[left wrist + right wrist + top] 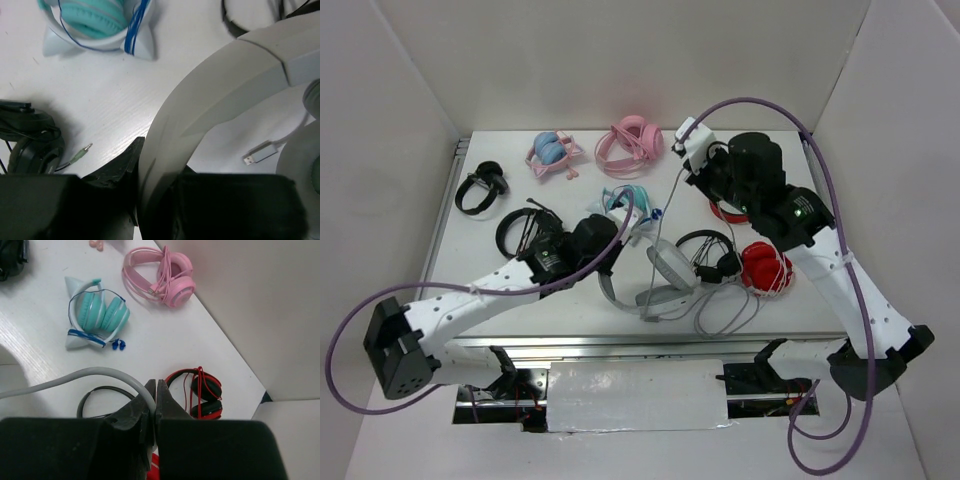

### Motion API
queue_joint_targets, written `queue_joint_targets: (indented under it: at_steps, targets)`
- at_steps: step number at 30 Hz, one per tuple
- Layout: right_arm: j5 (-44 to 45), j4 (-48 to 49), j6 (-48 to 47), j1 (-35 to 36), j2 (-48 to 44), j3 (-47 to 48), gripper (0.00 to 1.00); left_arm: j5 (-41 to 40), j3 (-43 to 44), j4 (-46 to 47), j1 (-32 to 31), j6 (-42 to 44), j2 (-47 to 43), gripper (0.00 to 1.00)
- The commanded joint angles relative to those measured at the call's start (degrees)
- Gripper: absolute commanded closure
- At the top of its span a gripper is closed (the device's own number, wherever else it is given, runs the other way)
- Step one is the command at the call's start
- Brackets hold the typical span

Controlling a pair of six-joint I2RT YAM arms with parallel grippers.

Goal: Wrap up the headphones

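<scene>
My left gripper is holding the headphones' band [612, 297] and the cable rises free [665, 208], so my right gripper should go on pulling the cable across until it is over the headphones' band.
The large light-grey headphones [668, 268] are held up above the table's front middle. Their wide band [215, 90] runs between my left gripper's jaws. My left gripper [623, 232] is shut on that band [159, 200]. The thin pale-grey cable [665, 205] rises from the headphones to my right gripper [688, 163], which is held up over the back middle. In the right wrist view the cable [95, 373] curves into the right gripper [156, 387], which is shut on it. More cable lies in loose loops [725, 312] near the front edge. Its USB plug [260, 152] lies on the table.
Teal headphones [625, 200] [97, 315] lie just behind the left gripper. Pink headphones [631, 140], a pink-and-blue pair [552, 152], black pairs [480, 188] [523, 230] [713, 255], red-and-black headphones [202, 390] and a red pair [765, 268] surround them. White walls enclose the table.
</scene>
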Motion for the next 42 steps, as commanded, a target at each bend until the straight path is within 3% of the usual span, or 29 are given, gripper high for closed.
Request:
queue_joint_targets:
  at_steps: [1, 6, 16, 20, 24, 28, 33, 35, 38, 42]
  targets:
    - [-11.4, 5.2, -0.5, -5.3, 2.4, 1.9, 1.0, -0.3, 0.3, 6.4, -1.2, 0.5, -7.0, 1.0]
    - [-22.0, 6.5, 2.5, -12.2, 8.7, 1.6, 1.0, 5.7, 0.0, 7.1, -2.0, 1.8, -14.3, 1.0]
    - [-34.7, 16.2, 6.3, -9.9, 11.9, -12.3, 0.97, 17.0, 6.7, 7.7, -2.8, -1.1, -21.5, 1.0]
    - [-39.9, 25.2, 10.4, -9.9, 7.9, -20.8, 0.91, 12.9, 14.7, 3.4, -2.8, -3.7, -19.7, 1.0]
    - [-46.2, 38.1, 18.5, -9.6, 4.0, -33.5, 0.7, 8.7, 24.2, 0.7, -2.8, -5.4, -18.0, 1.0]
    - [-48.2, 47.9, 23.1, -7.1, 5.5, -38.6, 0.59, 7.4, 35.1, -4.6, -2.8, -4.9, -13.6, 1.0]
    - [-47.6, 50.3, 27.8, -4.8, 10.2, -41.0, 0.58, 3.3, 48.3, -10.8, -2.7, -4.2, -9.9, 1.0]
    - [-49.9, 56.5, 30.9, -3.5, 11.6, -45.4, 0.58, 1.5, 51.2, -10.9, -2.7, -3.9, -9.0, 1.0]
    - [-50.6, 62.6, 34.6, -0.1, 14.2, -49.0, 0.61, 0.6, 55.2, -11.3, -2.7, -3.3, -7.1, 1.0]
    - [-48.6, 63.7, 36.4, 3.7, 16.8, -50.5, 0.72, -4.0, 61.1, -14.2, -2.7, -2.7, -4.2, 1.0]
